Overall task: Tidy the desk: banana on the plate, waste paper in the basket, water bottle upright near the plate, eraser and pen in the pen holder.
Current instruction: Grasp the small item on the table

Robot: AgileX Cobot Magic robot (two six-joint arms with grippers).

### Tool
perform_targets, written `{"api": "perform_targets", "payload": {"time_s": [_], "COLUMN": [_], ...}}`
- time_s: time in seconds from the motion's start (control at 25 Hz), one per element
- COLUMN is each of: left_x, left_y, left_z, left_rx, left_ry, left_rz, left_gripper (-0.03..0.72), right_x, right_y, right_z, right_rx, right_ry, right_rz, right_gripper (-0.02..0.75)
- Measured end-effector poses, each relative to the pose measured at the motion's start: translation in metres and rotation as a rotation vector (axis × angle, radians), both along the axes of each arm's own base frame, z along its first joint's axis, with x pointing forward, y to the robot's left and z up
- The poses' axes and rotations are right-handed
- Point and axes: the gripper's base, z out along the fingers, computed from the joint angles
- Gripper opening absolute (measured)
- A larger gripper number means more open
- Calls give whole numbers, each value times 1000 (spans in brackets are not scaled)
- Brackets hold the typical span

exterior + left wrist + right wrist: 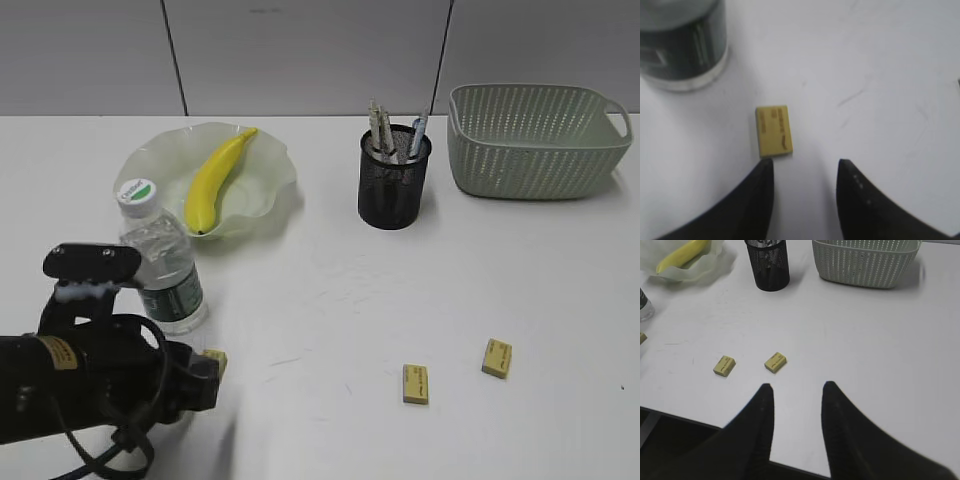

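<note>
The yellow eraser (774, 131) is off-center, ahead of one of the left gripper's fingers, so the robot should move the open fingers around the eraser's sides (789, 131) before it closes them.
The banana (216, 180) lies on the pale green plate (275, 165). The water bottle (160, 258) stands upright in front of the plate. Pens (384, 130) stick out of the black mesh pen holder (393, 190). A yellow eraser (774, 130) lies on the desk (330, 290) just beyond the left fingertip of my left gripper (805, 165), which is open and empty. Two more erasers (725, 366) (775, 362) lie ahead of my right gripper (797, 387), also open and empty, over the desk's front edge. No waste paper shows in any view.
The sage-green basket (535, 140) stands at the back right, beside the pen holder. My left arm (90, 385) fills the front left corner, close to the bottle. In the left wrist view the bottle's base (682, 50) is to the upper left of the eraser.
</note>
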Motion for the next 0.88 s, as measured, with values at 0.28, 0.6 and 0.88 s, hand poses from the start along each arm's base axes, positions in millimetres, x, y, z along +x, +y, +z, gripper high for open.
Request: {"api": "perform_targets", "payload": {"time_s": [0.28,0.6,0.88], "left_x": [13,30,39], "left_y": [-8,-21,-31], "left_z": [-19,-41,-48], "left_rx": [52,83,85], "left_ry": [-28,-26,-30], "left_rz": [8,48,52], "left_gripper": [439,474,338], "right_x": [0,0,0], "right_y": [0,0,0], "right_z": [0,0,0], "right_rx": [-2,-2,-2], "right_ry": [-1,0,-1], "right_rz": [1,1,1], "right_gripper": [267,267,267]}}
